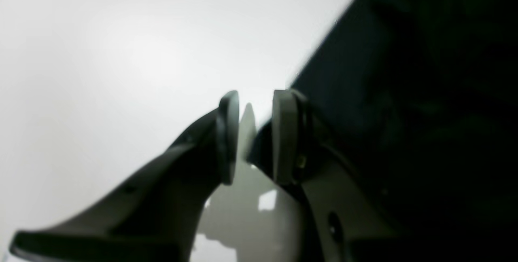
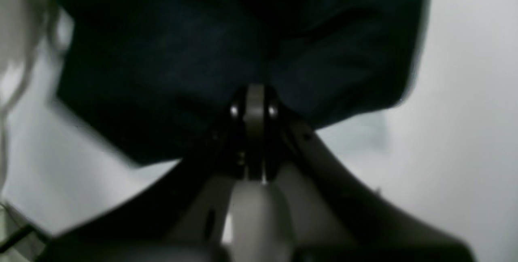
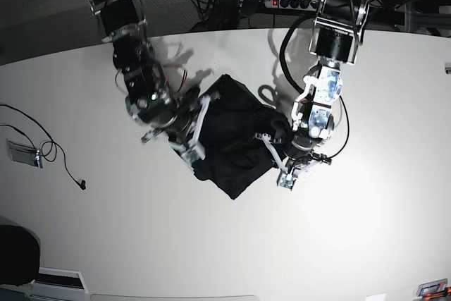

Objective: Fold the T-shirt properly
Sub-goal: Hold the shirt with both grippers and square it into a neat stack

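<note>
The T-shirt lies crooked with one corner jutting out in front (image 3: pixel 234 192), so my right gripper and my left gripper should turn it square by its edges (image 3: pixel 265 167).
The black T-shirt (image 3: pixel 236 142) lies bunched in a rough diamond at the middle of the white table. My right gripper (image 2: pixel 255 92) is shut on a pinch of the T-shirt (image 2: pixel 170 51), whose cloth puckers toward the tips; in the base view this gripper (image 3: pixel 198 132) is at the shirt's left edge. My left gripper (image 1: pixel 253 106) stands nearly shut with bare table showing between its pads, just beside the edge of the T-shirt (image 1: pixel 404 92). From the base view it (image 3: pixel 282 163) is at the shirt's right corner.
The white table (image 3: pixel 352 230) spreads around the shirt. A thin black cable (image 3: pixel 49 149) and a small grey device (image 3: pixel 21 153) lie at the far left. A power strip (image 3: pixel 289 3) and cables sit behind the table's back edge.
</note>
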Motion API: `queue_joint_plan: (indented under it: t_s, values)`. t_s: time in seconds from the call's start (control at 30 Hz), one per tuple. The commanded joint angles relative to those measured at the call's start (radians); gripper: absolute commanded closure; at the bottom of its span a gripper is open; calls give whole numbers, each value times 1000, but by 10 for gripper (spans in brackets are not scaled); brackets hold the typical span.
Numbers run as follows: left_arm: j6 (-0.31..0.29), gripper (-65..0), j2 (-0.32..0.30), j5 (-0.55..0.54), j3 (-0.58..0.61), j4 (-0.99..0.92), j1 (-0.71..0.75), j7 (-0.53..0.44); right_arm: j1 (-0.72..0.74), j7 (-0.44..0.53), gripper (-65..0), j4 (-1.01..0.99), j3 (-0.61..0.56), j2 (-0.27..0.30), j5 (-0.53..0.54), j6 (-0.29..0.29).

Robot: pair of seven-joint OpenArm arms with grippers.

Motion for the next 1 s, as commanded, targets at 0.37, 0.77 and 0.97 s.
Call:
queue_joint_plan:
  t_s: [0.37, 0.77, 0.97]
  values:
    - [0, -145, 18, 56, -81, 472, 354, 44, 233, 7, 0, -151, 45, 10, -2, -6]
    - [20, -145, 28, 47, -73, 213, 301, -34, 394, 219, 0, -622, -23, -39, -2, -5]
    - [34, -145, 26, 53, -71, 123, 215, -33, 257, 222, 0, -548, -78, -42, -2, -5]
